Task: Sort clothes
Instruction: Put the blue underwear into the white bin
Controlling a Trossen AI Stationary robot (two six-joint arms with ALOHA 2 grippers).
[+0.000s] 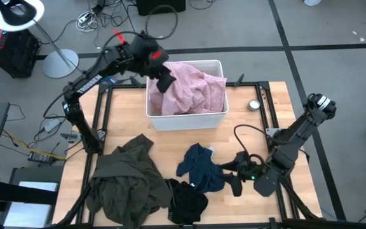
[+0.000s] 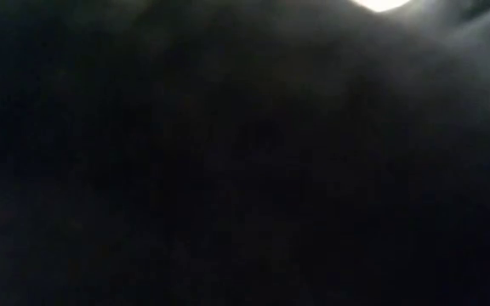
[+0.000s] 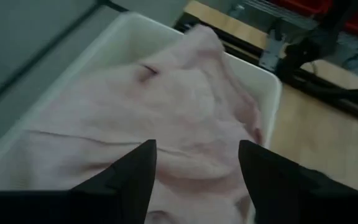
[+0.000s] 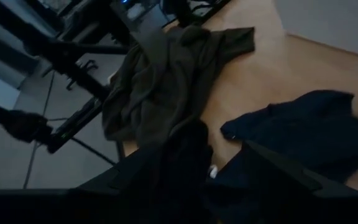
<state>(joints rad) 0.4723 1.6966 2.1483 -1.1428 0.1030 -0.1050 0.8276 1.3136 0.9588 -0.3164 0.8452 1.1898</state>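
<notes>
The teal-blue garment [image 1: 202, 168] touches the black garment only along its edge [image 1: 190, 185], so the teal-blue garment will come away by itself when the robot lifts it.
A pink garment [image 1: 192, 89] [image 3: 166, 106] lies bunched inside the white bin [image 1: 186, 119] [image 3: 272, 93] at the table's far side. My left gripper [image 1: 164, 81] [image 3: 197, 168] hangs open just above the pink garment's left part, with nothing between its fingers. Three garments lie on the near half of the table: a large olive-green one [image 1: 122, 181] [image 4: 160, 81] at the left, a black one [image 1: 186, 202] [image 4: 185, 149] at the near edge, and a dark teal-blue one [image 1: 199, 166] [image 4: 309, 124] in the middle. My right gripper [image 1: 232, 177] [image 4: 204, 180] stands open and low, right of the teal-blue garment, pointing toward the table's left.
A small round silver object [image 1: 254, 105] lies on the table right of the bin. A black cable [image 1: 246, 137] loops above the right arm. Black frame rails [image 1: 103, 114] run along the table's edges. Bare wood [image 1: 170, 143] shows between the bin and the garments.
</notes>
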